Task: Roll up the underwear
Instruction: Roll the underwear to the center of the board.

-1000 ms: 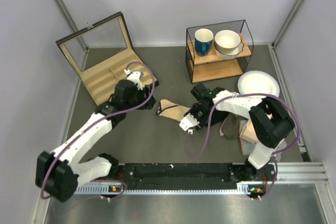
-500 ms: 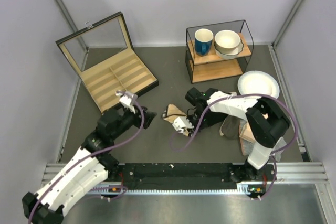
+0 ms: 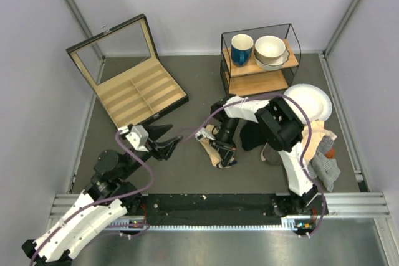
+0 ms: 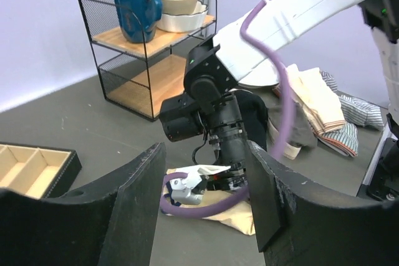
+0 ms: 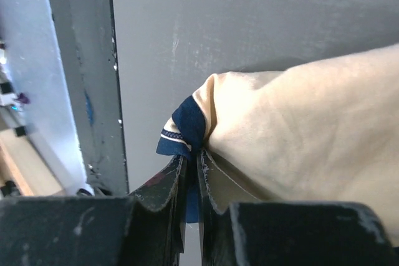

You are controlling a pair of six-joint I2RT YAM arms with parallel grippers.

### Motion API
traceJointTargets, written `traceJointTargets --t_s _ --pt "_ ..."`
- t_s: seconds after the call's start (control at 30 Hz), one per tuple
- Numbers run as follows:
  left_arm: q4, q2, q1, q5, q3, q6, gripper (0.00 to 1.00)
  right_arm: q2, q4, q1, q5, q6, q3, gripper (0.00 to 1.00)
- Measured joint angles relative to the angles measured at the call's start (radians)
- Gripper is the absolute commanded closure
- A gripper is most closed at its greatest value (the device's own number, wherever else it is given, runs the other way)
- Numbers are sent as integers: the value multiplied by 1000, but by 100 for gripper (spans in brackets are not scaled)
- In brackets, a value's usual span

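Observation:
The underwear's dark blue edge is held by my right gripper alone, beside the bulging cloth. My left gripper should pinch that edge before my right gripper takes a new grip.
The underwear is a small beige cloth with dark blue edging, bunched on the grey table at the middle. My right gripper is down on it, shut on its dark edge. The right wrist view shows the fingers pinched on the blue band with the beige cloth bulging to the right. My left gripper is open and empty, a short way left of the underwear and pointing at it. In the left wrist view, the open gripper frames the underwear and the right gripper.
An open wooden compartment box stands at the back left. A wire rack holds a blue mug and bowls. A white plate, a black garment and a pile of clothes lie at the right.
My right gripper has swung left and toward the near edge, pulling the underwear into a tighter bunch. My left arm has drawn back from the box toward the near left.

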Motion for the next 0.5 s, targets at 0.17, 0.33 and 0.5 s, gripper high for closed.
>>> traceJointTargets --t_s 0.17,0.33,0.5 --pt "-114 -6 -3 -68 110 49 38 92 -80 -30 -61 23 88 91" --pt "-222 -10 -3 -235 214 86 29 127 -111 -59 -107 6 115 90" --pt "-349 27 -3 -399 272 82 28 127 -115 -61 -112 -16 115 90"
